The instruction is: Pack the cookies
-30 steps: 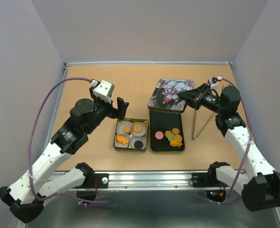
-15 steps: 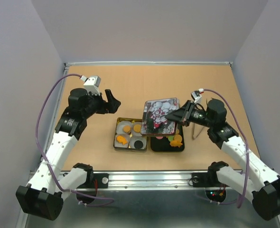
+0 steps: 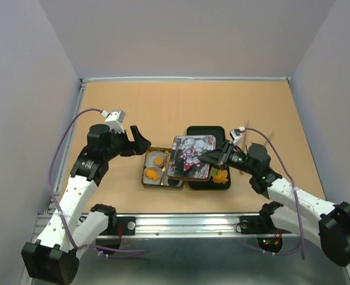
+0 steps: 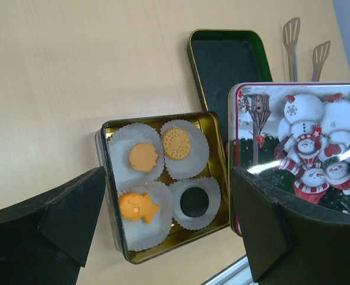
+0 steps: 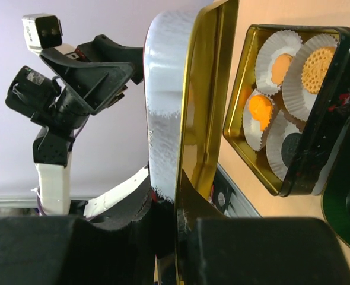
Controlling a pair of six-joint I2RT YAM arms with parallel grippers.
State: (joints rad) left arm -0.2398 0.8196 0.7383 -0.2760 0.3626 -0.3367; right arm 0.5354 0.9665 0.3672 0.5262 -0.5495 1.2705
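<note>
I should keep lowering the lid across with my right gripper until the lid covers the tin's rim (image 3: 143, 172), because the snowman lid's gold inside (image 5: 213, 89) faces the filled gold tin.
A gold tin (image 3: 146, 176) holds cookies in white paper cups: a round orange one (image 4: 143, 157), a pale biscuit (image 4: 176, 143), an orange fish (image 4: 137, 207) and a dark one (image 4: 194, 202). My right gripper (image 3: 215, 157) is shut on the edge of the tin's snowman lid (image 3: 191, 157) and holds it tilted over the tin's right side and the black tray (image 3: 206, 130). The wrist view shows the lid's gold inside (image 5: 207, 101) edge-on in the gripper (image 5: 181, 205). An orange fish cookie (image 3: 221, 176) lies on the tray. My left gripper (image 3: 140, 138) is open and empty above the tin's left side.
Metal tongs (image 4: 305, 47) lie on the table right of the tray's far end. The metal rail (image 3: 187, 222) with both arm bases runs along the near edge. Grey walls close in the brown table on three sides.
My right gripper has carried the lid left and down, from behind the tray to over the tray and the tin's right side. My left arm has drawn back to the left.
</note>
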